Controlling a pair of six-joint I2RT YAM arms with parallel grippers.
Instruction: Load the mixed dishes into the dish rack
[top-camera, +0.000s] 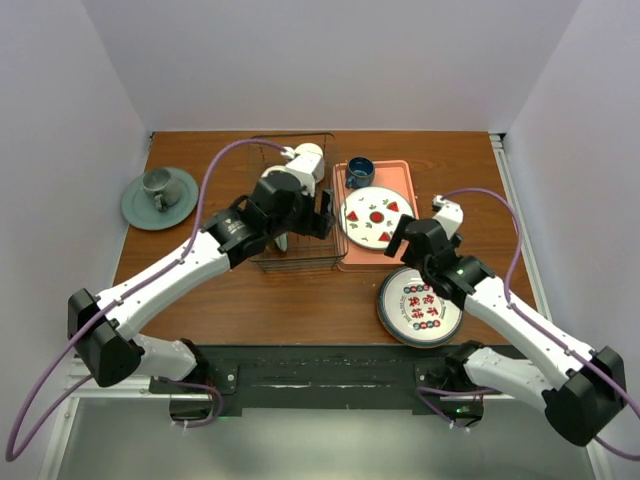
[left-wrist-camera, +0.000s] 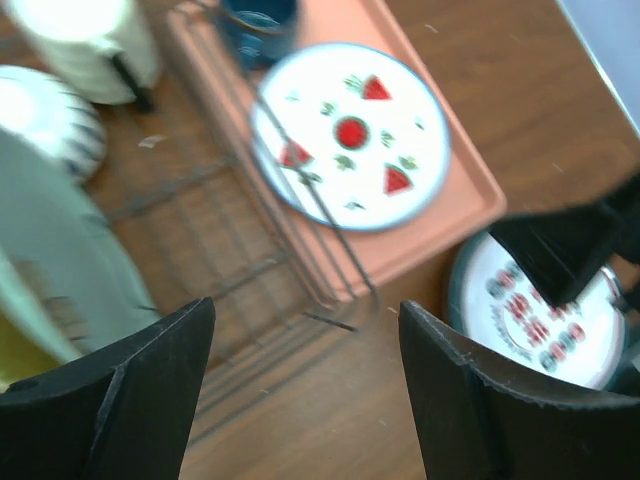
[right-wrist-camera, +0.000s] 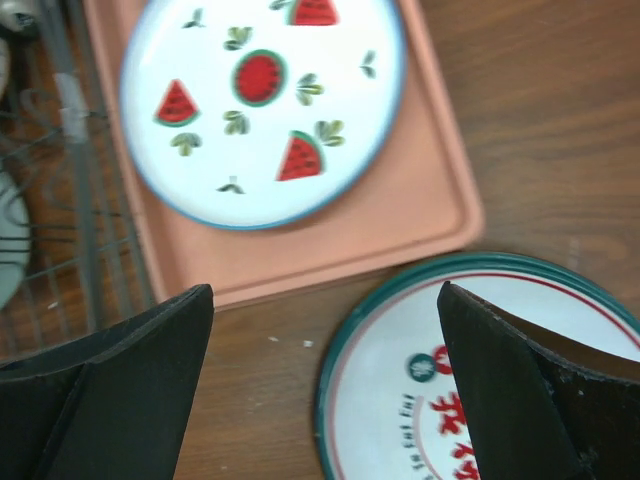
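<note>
My left gripper should go next toward the teal-rimmed plate's rim (top-camera: 381, 302) nearest the rack, where open wood (top-camera: 360, 302) lies beside it, and then close on that rim.
The dark wire dish rack (top-camera: 268, 258) stands at the table's middle. A cream mug (top-camera: 308, 158) sits at its far end. In the left wrist view the mug (left-wrist-camera: 85, 40), a mint-green plate (left-wrist-camera: 60, 250) and a yellow edge (left-wrist-camera: 18, 355) show inside the rack (left-wrist-camera: 250, 235). My left gripper (top-camera: 312, 222) is open and empty over the rack's right side (left-wrist-camera: 305, 400). A teal-rimmed plate with a white patterned centre (top-camera: 420, 305) lies flat on the table. My right gripper (top-camera: 405, 240) is open and empty just above its far-left rim (right-wrist-camera: 320, 400); the plate (right-wrist-camera: 400, 400) lies below it.
A pink tray (top-camera: 398, 180) right of the rack holds a white plate with red fruit (top-camera: 372, 217) and a dark blue cup (top-camera: 360, 170). A grey-green cup on a saucer (top-camera: 160, 195) stands at the far left. Walls close in the table on three sides.
</note>
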